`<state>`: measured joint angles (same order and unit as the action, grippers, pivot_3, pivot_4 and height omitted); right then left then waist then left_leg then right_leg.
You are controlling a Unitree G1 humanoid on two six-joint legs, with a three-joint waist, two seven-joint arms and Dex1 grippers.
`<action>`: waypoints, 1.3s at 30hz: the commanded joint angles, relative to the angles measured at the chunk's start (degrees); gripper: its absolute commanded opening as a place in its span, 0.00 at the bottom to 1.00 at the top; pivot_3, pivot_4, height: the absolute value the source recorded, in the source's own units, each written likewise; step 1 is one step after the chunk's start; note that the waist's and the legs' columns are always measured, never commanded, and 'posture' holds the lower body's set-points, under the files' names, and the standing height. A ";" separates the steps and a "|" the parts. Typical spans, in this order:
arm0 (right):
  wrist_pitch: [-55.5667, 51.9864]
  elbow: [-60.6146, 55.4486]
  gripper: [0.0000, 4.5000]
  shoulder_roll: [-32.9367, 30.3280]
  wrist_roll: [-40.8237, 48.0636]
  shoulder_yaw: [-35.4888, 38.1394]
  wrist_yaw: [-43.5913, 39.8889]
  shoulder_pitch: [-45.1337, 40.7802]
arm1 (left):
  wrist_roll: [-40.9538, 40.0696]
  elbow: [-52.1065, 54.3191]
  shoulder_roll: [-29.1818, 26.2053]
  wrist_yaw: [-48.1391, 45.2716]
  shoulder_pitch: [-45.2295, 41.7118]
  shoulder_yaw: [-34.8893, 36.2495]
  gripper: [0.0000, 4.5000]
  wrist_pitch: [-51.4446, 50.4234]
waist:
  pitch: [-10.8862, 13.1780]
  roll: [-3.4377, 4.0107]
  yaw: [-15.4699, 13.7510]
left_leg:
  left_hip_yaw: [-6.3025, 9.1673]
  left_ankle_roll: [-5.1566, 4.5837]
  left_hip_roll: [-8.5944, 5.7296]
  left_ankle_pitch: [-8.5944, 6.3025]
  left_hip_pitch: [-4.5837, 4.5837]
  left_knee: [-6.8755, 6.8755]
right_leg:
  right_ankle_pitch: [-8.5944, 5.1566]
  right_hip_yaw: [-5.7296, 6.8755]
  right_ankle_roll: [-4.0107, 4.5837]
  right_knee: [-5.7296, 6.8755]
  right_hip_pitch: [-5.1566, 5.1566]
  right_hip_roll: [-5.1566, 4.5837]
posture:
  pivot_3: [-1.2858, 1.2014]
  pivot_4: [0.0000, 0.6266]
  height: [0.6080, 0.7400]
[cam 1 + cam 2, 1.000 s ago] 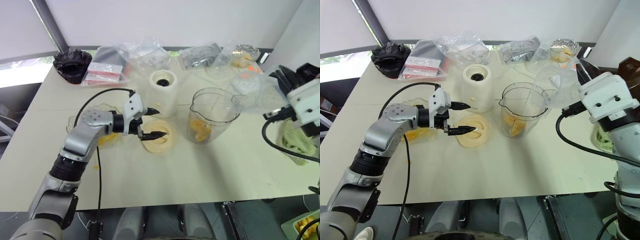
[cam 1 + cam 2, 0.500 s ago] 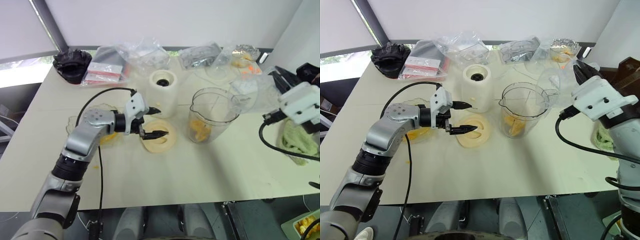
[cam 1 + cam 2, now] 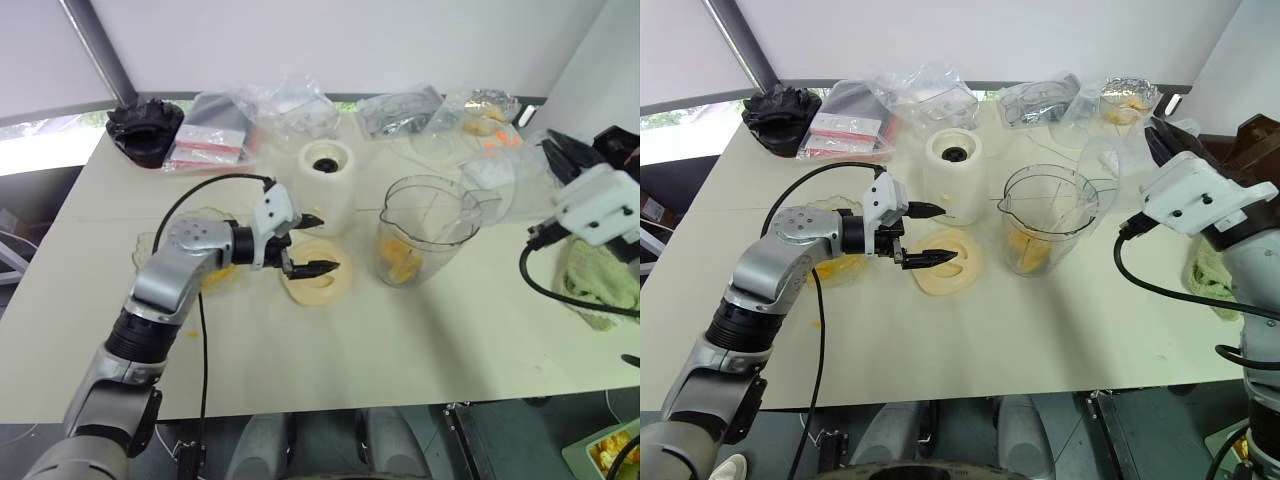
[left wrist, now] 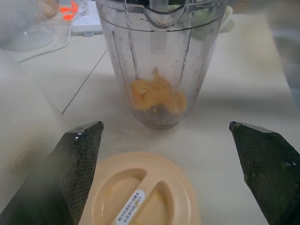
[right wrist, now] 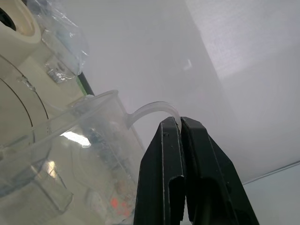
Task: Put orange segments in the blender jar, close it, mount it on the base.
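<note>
The spot (image 3: 1155, 258) beside the green cloth is free for the clear cup (image 5: 89, 157), so I should keep carrying the cup there with my right gripper until it stands upright.
The clear blender jar (image 3: 420, 225) stands upright and uncovered at the table's middle, with yellow-orange segments (image 4: 157, 96) heaped at its bottom. To its left stands the cream base (image 3: 328, 185), dark socket up. A flat cream lid (image 3: 315, 278) lies in front of the base. My left gripper (image 3: 323, 243) hovers open just over the lid, pointing toward the jar, nothing between its fingers (image 4: 79, 164). At the right, raised above the table, my right gripper (image 5: 179, 121) is shut on the thin handle of a small clear plastic cup (image 3: 488, 188), which hangs near the jar's rim.
A shallow glass bowl (image 3: 170, 252) with orange bits sits under my left forearm. Clear bags (image 3: 290, 105), packets and a black object (image 3: 145, 128) line the table's far edge. A green cloth (image 3: 600, 290) lies at the right edge, beside my right arm's cable.
My right wrist has rolled a little, and the clear cup has tilted with it and drawn slightly nearer the jar. The left gripper has stayed open over the lid.
</note>
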<state>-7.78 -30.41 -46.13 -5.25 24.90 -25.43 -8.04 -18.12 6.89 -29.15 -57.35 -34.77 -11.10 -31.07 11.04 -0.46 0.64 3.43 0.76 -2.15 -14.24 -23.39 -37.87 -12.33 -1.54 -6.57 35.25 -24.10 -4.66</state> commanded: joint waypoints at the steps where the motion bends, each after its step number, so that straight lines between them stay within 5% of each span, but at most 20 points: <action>1: -7.32 -1.73 0.01 3.86 3.87 3.98 3.14 -2.07 | -0.72 2.02 0.05 -0.03 -1.65 0.32 1.00 -0.11 | 0.00 -0.01 -0.04 | 0.02 0.00 0.01 0.00 0.00 -0.02 | 0.00 0.00 0.00 0.02 0.01 0.00 | 0.52 0.24 1.00; 9: -26.46 -3.19 0.01 16.02 15.16 11.42 11.90 -7.47 | -0.74 1.78 -0.02 -0.27 -1.95 0.26 1.00 -0.10 | -0.01 0.01 -0.03 | 0.06 0.00 0.01 0.00 0.01 -0.02 | 0.01 -0.01 0.01 0.05 0.00 -0.01 | 0.52 0.24 1.00; 16: -30.52 3.88 0.01 20.92 20.97 18.65 20.65 -14.23 | -0.77 1.86 -0.21 -0.30 -2.09 0.31 1.00 -0.31 | -0.01 0.02 0.04 | 0.04 0.00 0.01 0.00 0.01 -0.02 | 0.01 -0.01 0.01 0.10 -0.02 -0.01 | 0.52 0.24 1.00; 28: -7.39 35.50 0.01 25.24 26.32 22.04 22.86 -18.25 | -1.26 3.60 -2.42 -0.45 -1.39 1.27 1.00 -1.97 | -0.01 0.08 0.50 | -0.13 -0.01 -0.02 0.00 0.04 -0.02 | 0.08 -0.01 -0.13 0.18 -0.02 0.02 | 0.52 0.24 1.00; 39: 13.08 67.85 0.01 21.99 27.32 19.16 20.62 -26.87 | -2.09 5.66 -5.39 0.55 0.51 2.46 1.00 -3.55 | 0.00 0.14 1.02 | -0.16 -0.01 -0.02 0.00 0.09 -0.01 | 0.10 -0.03 -0.16 0.25 -0.02 0.06 | 0.52 0.24 1.00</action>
<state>1.26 35.14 -22.15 21.79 44.42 -3.97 -33.30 -19.39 10.31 -34.07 -57.18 -34.33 -10.19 -34.59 11.04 -0.32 1.66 3.27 0.76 -2.17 -14.24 -23.31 -37.86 -12.23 -1.56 -6.73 35.49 -24.11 -4.60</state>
